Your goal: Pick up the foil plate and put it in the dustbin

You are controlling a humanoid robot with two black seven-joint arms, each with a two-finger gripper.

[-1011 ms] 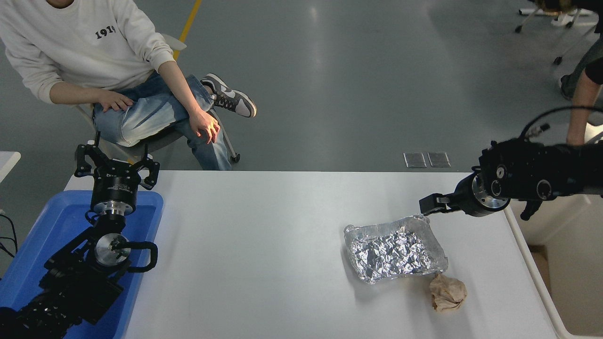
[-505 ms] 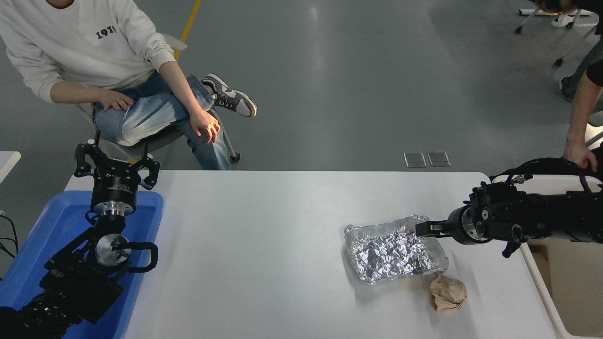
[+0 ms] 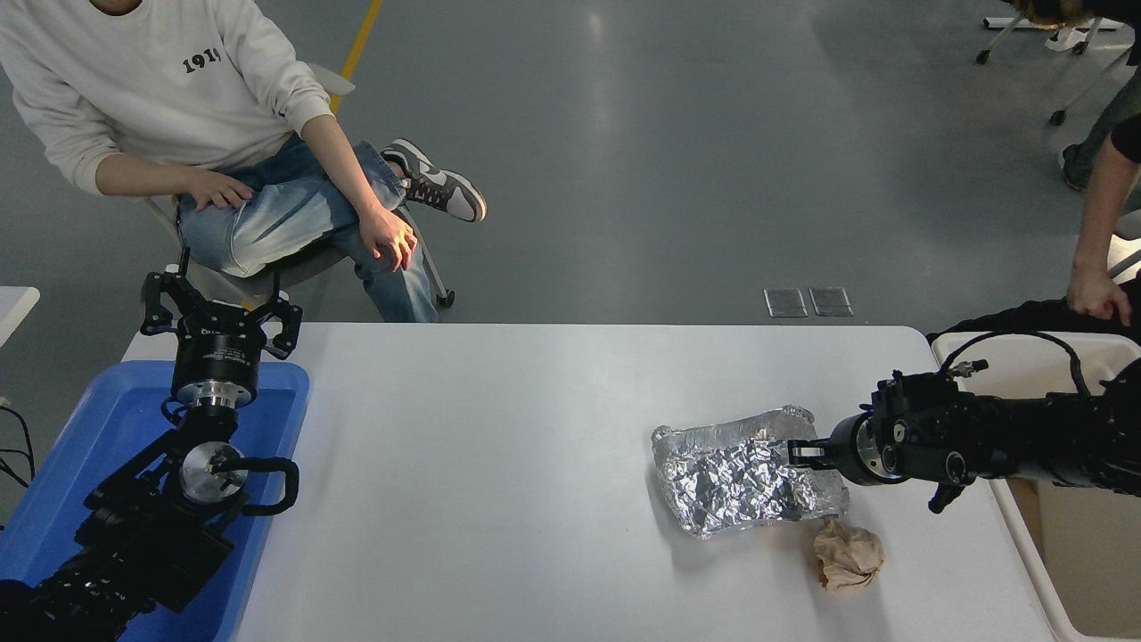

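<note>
The foil plate [image 3: 749, 475] still has raised sides [image 3: 718, 435] around its crinkled bottom, so it will stay stiff and keep its tray shape when I lift it by one rim.
The foil plate [image 3: 731, 477] is a shiny, crinkled silver tray lying flat on the white table, right of the middle. My right gripper [image 3: 793, 453] reaches in low from the right edge and is open, its fingertips at the plate's right rim, one above and one below the rim's edge. The dustbin [image 3: 1096, 562] is a cream plastic bin standing beside the table's right edge, behind and under my right arm. My left gripper [image 3: 221, 314] is open and parked at the lower left.
A crumpled brown paper ball [image 3: 847, 555] lies just in front of the plate's right corner. A blue tub [image 3: 53, 464] sits under my left arm. A person sits at the far left [image 3: 178, 89]. Another person's hand [image 3: 1098, 294] rests near the bin's far side.
My right arm has dropped and come toward the table's near side, from above the plate's far right corner down to its right rim. The plate, paper ball and left arm have not moved.
</note>
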